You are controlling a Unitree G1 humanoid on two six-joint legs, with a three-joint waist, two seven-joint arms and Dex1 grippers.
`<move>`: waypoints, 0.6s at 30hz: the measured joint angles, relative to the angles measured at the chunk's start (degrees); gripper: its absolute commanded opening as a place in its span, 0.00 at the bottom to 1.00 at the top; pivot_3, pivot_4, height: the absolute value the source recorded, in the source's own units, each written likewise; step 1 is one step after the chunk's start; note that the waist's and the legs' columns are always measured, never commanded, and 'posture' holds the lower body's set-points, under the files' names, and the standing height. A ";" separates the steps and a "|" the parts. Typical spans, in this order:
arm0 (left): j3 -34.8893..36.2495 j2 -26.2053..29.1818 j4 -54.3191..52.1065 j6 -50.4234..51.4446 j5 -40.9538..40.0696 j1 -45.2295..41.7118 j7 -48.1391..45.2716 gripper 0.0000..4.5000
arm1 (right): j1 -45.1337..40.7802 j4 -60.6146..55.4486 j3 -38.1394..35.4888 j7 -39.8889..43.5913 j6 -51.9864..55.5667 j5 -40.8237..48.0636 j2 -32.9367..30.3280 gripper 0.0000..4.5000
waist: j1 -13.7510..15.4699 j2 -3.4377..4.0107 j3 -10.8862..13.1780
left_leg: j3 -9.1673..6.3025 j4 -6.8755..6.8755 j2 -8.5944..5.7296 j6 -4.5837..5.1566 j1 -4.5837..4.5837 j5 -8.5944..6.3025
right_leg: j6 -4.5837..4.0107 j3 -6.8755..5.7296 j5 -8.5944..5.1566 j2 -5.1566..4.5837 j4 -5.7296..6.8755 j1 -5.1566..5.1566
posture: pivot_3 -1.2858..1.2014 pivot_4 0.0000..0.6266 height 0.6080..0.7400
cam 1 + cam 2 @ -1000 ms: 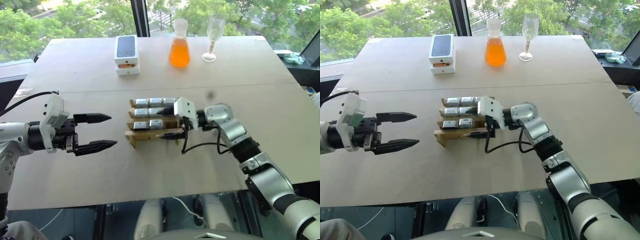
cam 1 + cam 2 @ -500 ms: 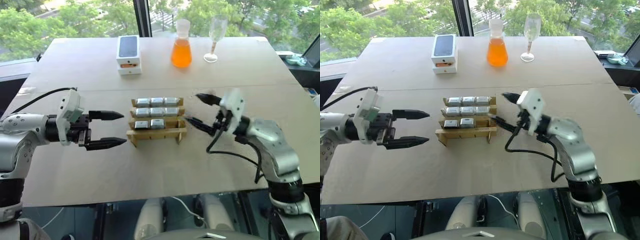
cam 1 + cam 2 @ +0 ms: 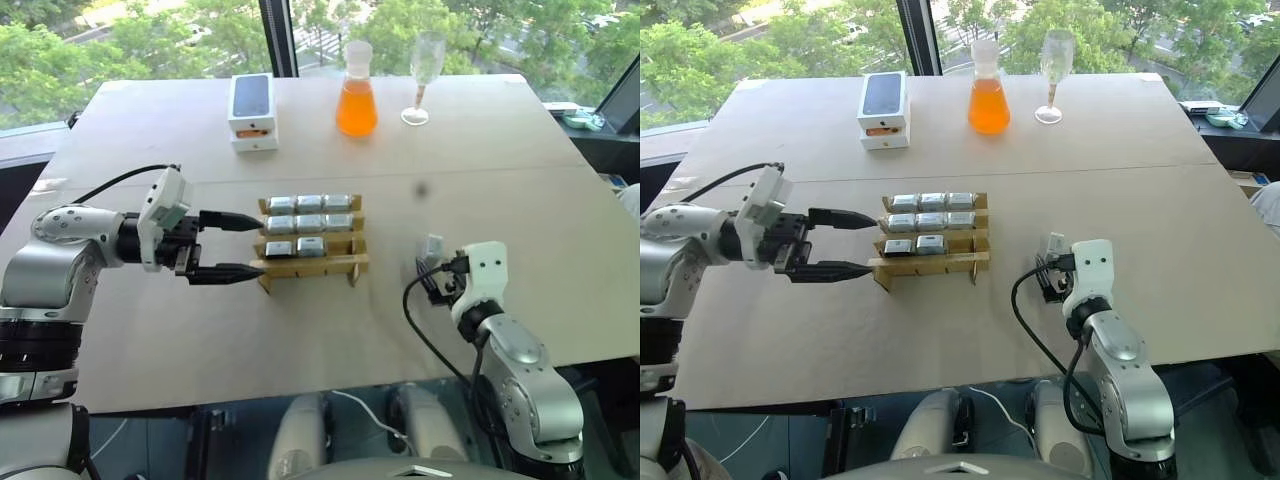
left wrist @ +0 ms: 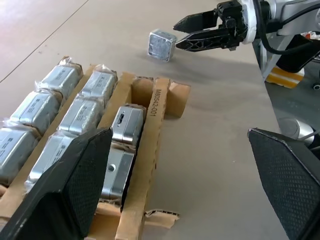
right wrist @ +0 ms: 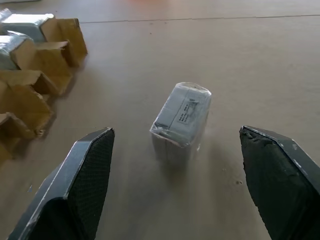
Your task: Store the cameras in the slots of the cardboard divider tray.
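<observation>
I expect the wrapped camera (image 3: 434, 247) to come up snug in its plastic when I lift it, because the clear plastic (image 5: 167, 134) clings closely around the loose camera's edges.
The cardboard divider tray (image 3: 311, 267) stands mid-table. Three cameras (image 3: 310, 203) fill its back row, three its middle row and two its front row; the front right slot is empty. One loose camera (image 3: 432, 246) stands on end on the table to the tray's right. My right gripper (image 3: 430, 281) is open, just short of this camera (image 5: 181, 121) and pointing at it, with nothing between its fingers (image 5: 75, 190). My left gripper (image 3: 257, 245) is open and empty at the tray's left end, its fingertips either side of the tray's corner.
At the back of the table stand a white phone box (image 3: 252, 110), a flask of orange liquid (image 3: 357, 95) and a wine glass (image 3: 420, 75). A black cable loops from my right wrist (image 3: 415, 320) near the table's front edge.
My right gripper has pulled away from the tray's front right, swung right and toward the near edge, and now faces the loose camera. My left gripper has moved right to the tray's end.
</observation>
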 measured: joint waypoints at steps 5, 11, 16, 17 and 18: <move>-0.30 -0.42 0.02 -0.04 0.38 0.01 -0.49 1.00 | -1.69 2.01 -1.17 -1.44 1.20 0.23 0.36 0.88 | 0.00 0.00 0.00 | -0.08 0.00 -0.01 -0.01 -0.11 0.00 | -0.08 -0.04 0.08 0.02 -0.06 -0.04 | 0.52 0.24 1.00; -0.19 -0.37 -0.03 -0.04 0.40 0.55 -0.48 1.00 | -3.34 4.12 -2.10 -1.68 1.40 1.24 0.96 0.77 | -0.04 0.00 0.00 | -0.09 0.00 -0.01 0.02 -0.12 -0.01 | -0.06 -0.04 0.07 0.01 -0.07 -0.03 | 0.52 0.24 1.00; -0.11 -0.36 -0.05 -0.03 0.40 0.91 -0.45 1.00 | -4.10 5.09 -1.42 -0.75 -0.32 1.38 0.19 0.32 | 0.00 0.00 0.00 | -0.16 0.00 -0.01 0.02 -0.11 -0.01 | -0.01 -0.09 0.03 0.02 -0.04 -0.02 | 0.52 0.24 1.00; -0.10 -0.36 -0.09 -0.03 0.40 0.94 -0.45 1.00 | -4.12 5.27 -1.33 -0.64 -0.61 1.31 -0.07 0.20 | 0.00 0.00 0.00 | -0.16 0.00 -0.01 0.02 -0.11 -0.01 | -0.02 -0.09 0.03 0.01 -0.04 -0.02 | 0.52 0.24 1.00; -0.06 -0.35 -0.10 -0.03 0.40 1.01 -0.44 1.00 | -4.12 5.41 -1.24 -0.57 -0.87 1.27 -0.35 0.18 | -0.02 0.00 0.00 | -0.16 0.00 -0.01 0.02 -0.11 -0.01 | -0.02 -0.09 0.04 0.02 -0.04 -0.02 | 0.52 0.24 1.00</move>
